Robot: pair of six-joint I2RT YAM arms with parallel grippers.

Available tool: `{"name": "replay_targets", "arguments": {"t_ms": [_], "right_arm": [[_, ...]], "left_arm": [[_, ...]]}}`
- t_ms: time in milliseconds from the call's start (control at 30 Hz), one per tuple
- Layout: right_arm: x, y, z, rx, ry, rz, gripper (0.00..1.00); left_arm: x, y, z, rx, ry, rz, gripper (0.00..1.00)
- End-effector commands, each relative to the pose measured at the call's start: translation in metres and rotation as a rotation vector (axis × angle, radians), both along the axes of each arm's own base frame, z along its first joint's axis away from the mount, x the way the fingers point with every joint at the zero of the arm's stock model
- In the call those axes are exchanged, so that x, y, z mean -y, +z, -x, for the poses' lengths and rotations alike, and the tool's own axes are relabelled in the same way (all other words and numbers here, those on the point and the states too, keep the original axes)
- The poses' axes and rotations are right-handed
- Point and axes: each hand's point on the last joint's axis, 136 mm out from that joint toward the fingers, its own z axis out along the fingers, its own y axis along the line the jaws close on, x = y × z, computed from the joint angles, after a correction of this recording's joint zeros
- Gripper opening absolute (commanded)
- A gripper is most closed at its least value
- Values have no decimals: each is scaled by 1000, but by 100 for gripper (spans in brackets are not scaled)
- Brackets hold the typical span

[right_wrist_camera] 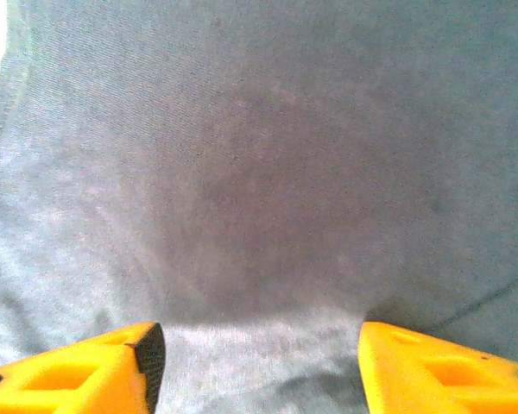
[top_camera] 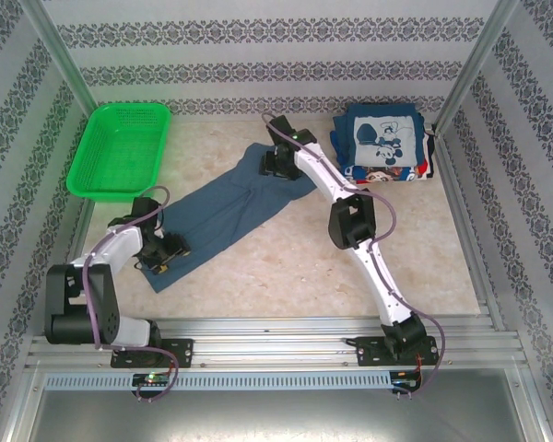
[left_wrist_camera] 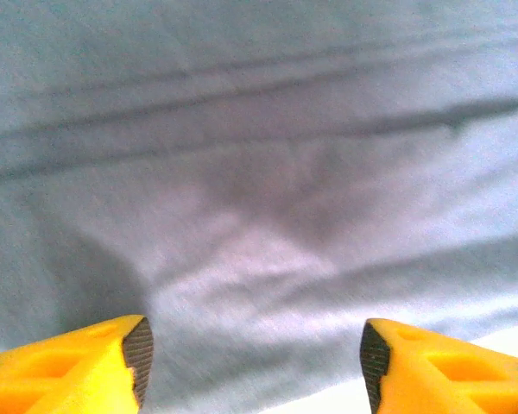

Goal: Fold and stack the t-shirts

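Note:
I can see the slate-blue t-shirt lies slanted (top_camera: 219, 217), its near end under my left gripper, so both my grippers should straighten it before they pinch that end (top_camera: 170, 279).
A slate-blue t-shirt (top_camera: 226, 207) lies stretched in a long diagonal strip across the table, from near left to far middle. My left gripper (top_camera: 163, 250) hovers over its near-left end, jaws open, with creased blue cloth (left_wrist_camera: 268, 190) under the yellow fingers (left_wrist_camera: 95, 366) and nothing pinched. My right gripper (top_camera: 278, 164) sits over the far end, jaws open above smooth blue cloth (right_wrist_camera: 268, 172), fingers (right_wrist_camera: 432, 371) apart. A stack of folded navy t-shirts (top_camera: 384, 145) with white cartoon prints rests at the far right.
A green mesh basket (top_camera: 122, 149) stands at the far left. Patterned walls and metal posts enclose the table (top_camera: 286, 267). A bare strip of tabletop (left_wrist_camera: 501, 341) shows past the shirt's edge by the left fingers.

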Motion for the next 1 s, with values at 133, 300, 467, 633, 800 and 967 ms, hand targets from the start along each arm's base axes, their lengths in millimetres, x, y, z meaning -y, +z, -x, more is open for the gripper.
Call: {"name": "replay_targets", "arguments": {"t_ms": [133,300,467,633,800,967], "right_arm": [[41,122,45,118,4,-14,74],[66,93,76,110,-174,-22,74],[69,51,66,97,-263,-35,71],[73,10,48,59,-342,-35,68],[75,-2,26,51,-359,-5,66],[75,-15,5,5,-382,5,65]], "left_arm": [[24,85,-53,251,-44,97,76],[7,68,-88,224,-139,-33,72],[-4,35,-105,146,-214,-111,60],[-10,2,-101,81,-229,-132,57],[-8,-18,-82,16,-218,-114,56],[3,-34,-54,-49,-178,-41,55]]}}
